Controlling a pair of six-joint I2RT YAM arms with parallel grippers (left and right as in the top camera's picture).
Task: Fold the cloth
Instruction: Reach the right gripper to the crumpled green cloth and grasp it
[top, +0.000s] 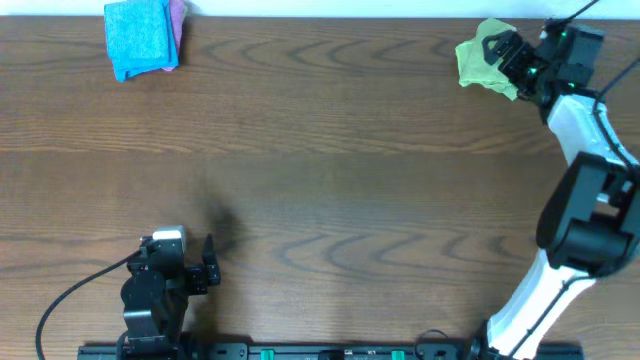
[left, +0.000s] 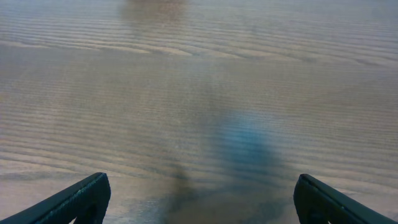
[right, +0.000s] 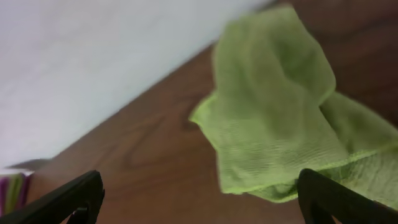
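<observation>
My right gripper's open fingers are facing the lime-green cloth's loose edge (right: 252, 183), so I should keep heading for the cloth's raised fold (right: 273, 106) until they straddle it.
The lime-green cloth (top: 479, 60) lies crumpled at the table's far right, near the back edge. It fills the right half of the right wrist view (right: 280, 118). My right gripper (top: 508, 52) hovers over its right part, jaws open (right: 198, 202), with one finger beside the cloth's lower edge and nothing held. No white tag shows. My left gripper (top: 207, 266) rests near the front left, open and empty, with only bare wood between its fingers (left: 200, 199).
A bright blue cloth (top: 140, 36) lies on a pink cloth (top: 178, 20) at the far left back. The wooden table (top: 330, 170) ends at a white wall (right: 93, 62) just behind the green cloth. A black cable (top: 75, 290) trails by the left arm.
</observation>
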